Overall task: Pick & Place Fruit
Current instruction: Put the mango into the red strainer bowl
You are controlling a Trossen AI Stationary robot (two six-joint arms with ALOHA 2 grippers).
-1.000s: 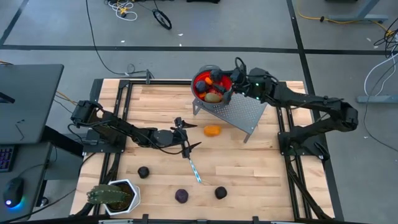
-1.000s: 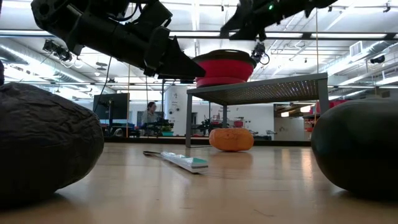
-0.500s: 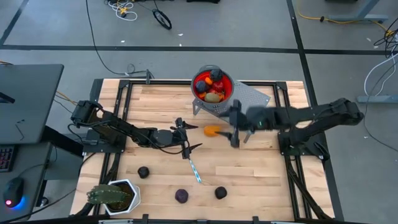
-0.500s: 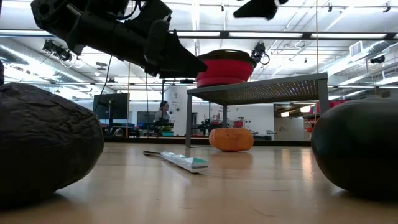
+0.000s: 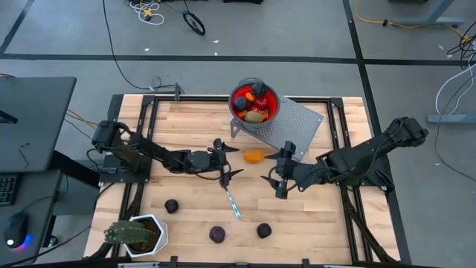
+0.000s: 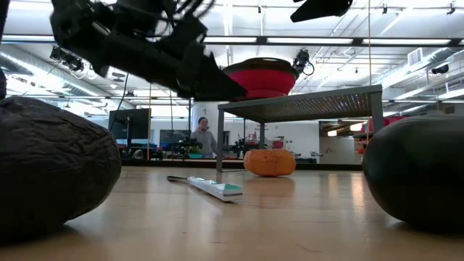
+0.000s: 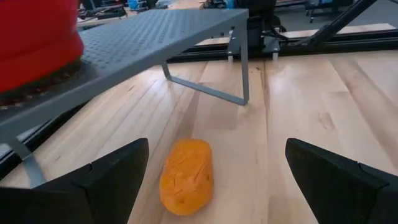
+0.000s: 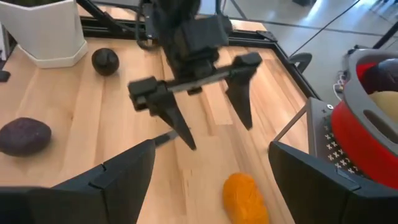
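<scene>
I should now lower my left gripper's open fingers until they are on either side of the orange fruit (image 5: 254, 156), which lies clear of the grey stand with its narrow end (image 7: 185, 200) facing them.
An orange fruit (image 5: 254, 156) lies on the wooden table beside the grey perforated stand (image 5: 294, 126); it also shows in the left wrist view (image 7: 186, 176). A red bowl (image 5: 254, 104) holding several fruits sits on the stand's far end. Three dark fruits (image 5: 172, 206) (image 5: 216, 235) (image 5: 264, 231) lie near the table's front edge. My left gripper (image 5: 233, 161) stands open just left of the orange fruit, pointing at it. My right gripper (image 5: 269, 168) hovers open to the fruit's right and nearer side, above the table. Neither holds anything.
A silver-and-teal knife (image 5: 233, 203) lies on the table below the left gripper. A spiky plant in a white pot (image 5: 135, 235) stands at the near left corner. Black frame rails (image 5: 149, 141) run along the table's sides. A person (image 6: 202, 135) stands far off in the room.
My right gripper has swung away from the red bowl toward the table's near edge, sinking a little and turning, and now hovers beside the orange fruit, still open. The fruits have stayed where they were.
</scene>
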